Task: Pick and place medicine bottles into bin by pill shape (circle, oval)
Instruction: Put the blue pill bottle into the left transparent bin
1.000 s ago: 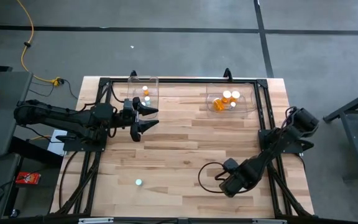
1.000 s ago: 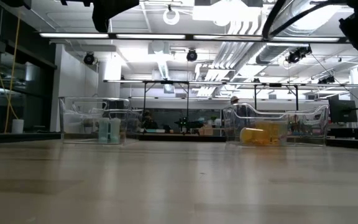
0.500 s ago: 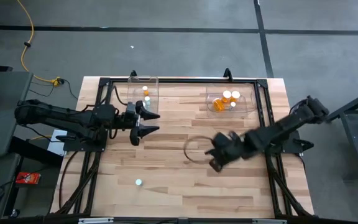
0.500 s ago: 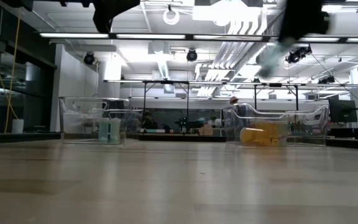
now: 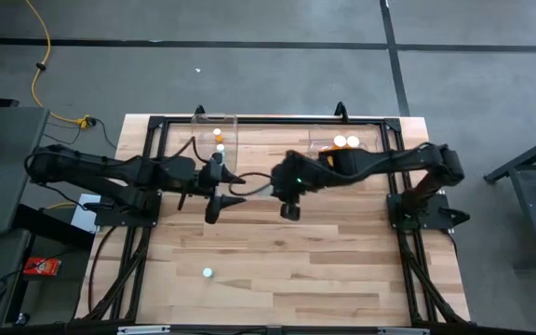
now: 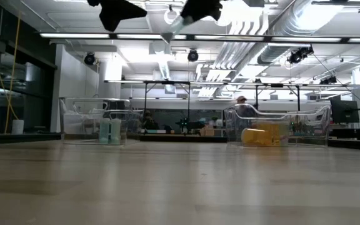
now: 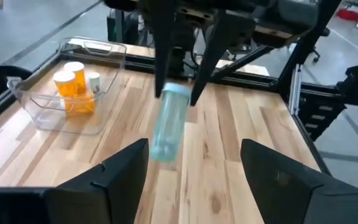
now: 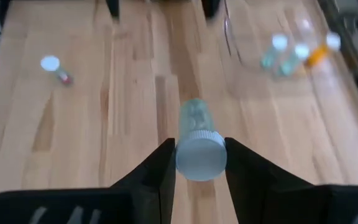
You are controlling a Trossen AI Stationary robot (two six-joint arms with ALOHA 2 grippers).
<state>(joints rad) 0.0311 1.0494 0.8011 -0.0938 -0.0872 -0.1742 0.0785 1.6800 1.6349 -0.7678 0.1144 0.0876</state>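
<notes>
My right gripper should go on holding the end with the cap [image 7: 176, 91] until my left gripper's open fingers close, and then let go, because the pale bottle's loose end [image 7: 165, 144] points between those fingers.
My right gripper [image 5: 288, 207] is stretched out over the middle of the table and is shut on a pale, clear bottle with a white cap [image 7: 168, 127], held well above the wood. The bottle also shows in the right wrist view [image 8: 197, 119] and at the top of the low view [image 6: 172, 29]. My left gripper [image 7: 194, 186] is open and empty, just to the left of the bottle and facing it. Another small bottle [image 5: 207, 273] stands upright on the near left of the table. My right gripper pinches the bottle at its capped upper end [image 8: 199, 158] between its two fingers. The fingers [image 7: 160, 68] come from the right, pointing left. The bottle sticks out to the left of them, toward my left gripper, slightly tilted and clear of the table.
A clear bin [image 5: 216, 140] at the far left holds pale and amber bottles. A second clear bin [image 5: 368, 158] at the far right holds amber bottles. Black frame rails run along the table's edges. Bare wood lies between the bins and toward the near edge.
My right gripper has swung from the table's near right corner up and toward the far left, to the table's middle next to my left gripper, carrying the pale bottle high. My left gripper has shifted slightly toward the right.
</notes>
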